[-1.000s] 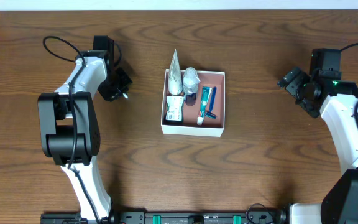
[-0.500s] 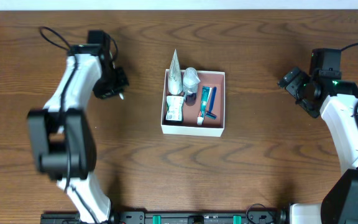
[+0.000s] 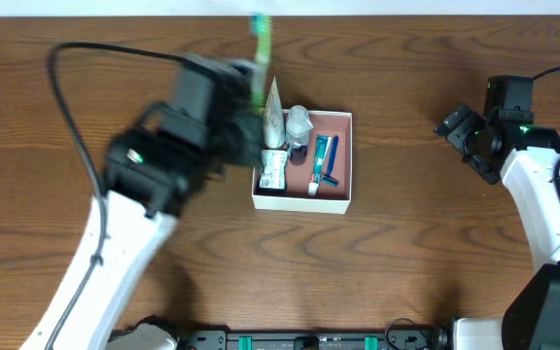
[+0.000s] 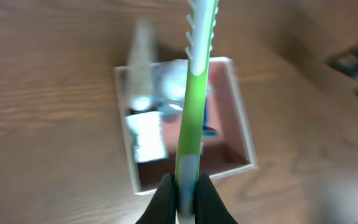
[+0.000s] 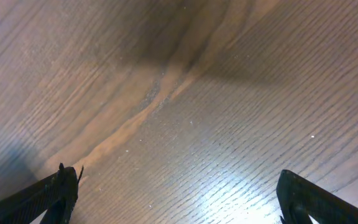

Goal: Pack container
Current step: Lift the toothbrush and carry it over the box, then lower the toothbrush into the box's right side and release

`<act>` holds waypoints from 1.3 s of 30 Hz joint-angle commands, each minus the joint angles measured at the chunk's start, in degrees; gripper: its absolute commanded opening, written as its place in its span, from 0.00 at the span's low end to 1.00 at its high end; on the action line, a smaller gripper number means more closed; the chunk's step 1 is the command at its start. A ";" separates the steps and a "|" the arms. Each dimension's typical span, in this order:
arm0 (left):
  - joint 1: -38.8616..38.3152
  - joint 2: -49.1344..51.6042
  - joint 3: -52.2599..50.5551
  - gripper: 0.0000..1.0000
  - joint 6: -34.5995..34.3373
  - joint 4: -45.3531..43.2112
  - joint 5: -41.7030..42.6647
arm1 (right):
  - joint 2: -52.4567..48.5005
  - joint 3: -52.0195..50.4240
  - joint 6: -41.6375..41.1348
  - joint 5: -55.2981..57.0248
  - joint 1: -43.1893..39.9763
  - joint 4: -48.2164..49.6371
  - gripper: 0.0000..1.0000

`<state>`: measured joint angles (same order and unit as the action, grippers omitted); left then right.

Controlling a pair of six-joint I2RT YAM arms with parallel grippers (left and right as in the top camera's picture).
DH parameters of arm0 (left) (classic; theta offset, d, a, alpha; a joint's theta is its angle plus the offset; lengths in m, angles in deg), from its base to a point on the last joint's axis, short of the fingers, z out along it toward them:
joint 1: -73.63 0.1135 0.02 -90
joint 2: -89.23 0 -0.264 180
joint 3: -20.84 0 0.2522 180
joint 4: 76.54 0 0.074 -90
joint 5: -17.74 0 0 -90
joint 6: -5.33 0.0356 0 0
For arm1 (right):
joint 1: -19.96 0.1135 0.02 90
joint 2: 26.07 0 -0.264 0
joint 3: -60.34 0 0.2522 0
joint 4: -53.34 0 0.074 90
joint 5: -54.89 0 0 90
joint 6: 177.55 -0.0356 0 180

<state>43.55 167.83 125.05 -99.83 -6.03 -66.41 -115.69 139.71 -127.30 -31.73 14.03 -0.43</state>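
The green toothbrush (image 3: 262, 45) is parallel to the container's free strip (image 3: 344, 156) beside the blue razor. My left gripper should keep moving over that strip, then lower the toothbrush and let go inside.
The container (image 3: 343, 199) is a square white box with a pinkish-brown floor at mid-table. It holds a white tube (image 3: 273, 115), a small white packet (image 3: 272, 171), a pale bottle (image 3: 299, 124), a teal toothpaste tube and a blue razor (image 3: 321, 160). My left gripper (image 3: 257, 97) is raised above the box's left side, shut on a green toothbrush (image 4: 195, 87) that points away over the box (image 4: 248, 163). My right gripper (image 3: 463, 136) is open and empty at the far right, over bare wood (image 5: 179, 124).
The wooden table (image 3: 406, 262) surrounds the box. The left arm's body (image 3: 154, 160) is blurred and reaches across the table's left half. A black cable (image 3: 76, 68) loops above it. The right arm (image 3: 552, 204) stands along the right edge.
My left arm has swung from the far left to above the box's left side, now holding the green toothbrush up. The right arm has not moved.
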 commanded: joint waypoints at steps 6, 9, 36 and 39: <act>-20.81 5.33 -1.86 0.05 -16.44 -2.01 -25.79 | -0.39 0.24 -0.48 0.22 -0.02 -0.07 0.99; -23.69 9.64 -1.90 0.06 -21.90 -2.38 -26.73 | -0.39 0.24 -0.48 0.22 -0.02 -0.07 0.99; -26.08 32.02 -2.12 0.06 -31.71 -7.17 -25.83 | -0.39 0.24 -0.48 0.22 -0.02 -0.07 0.99; -26.08 32.63 -2.12 0.06 -31.71 -7.02 -25.81 | -0.39 0.24 -0.48 0.22 -0.02 -0.07 0.99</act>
<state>17.28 199.31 123.22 -130.84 -13.30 -90.70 -115.69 139.71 -127.30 -31.73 14.03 -0.43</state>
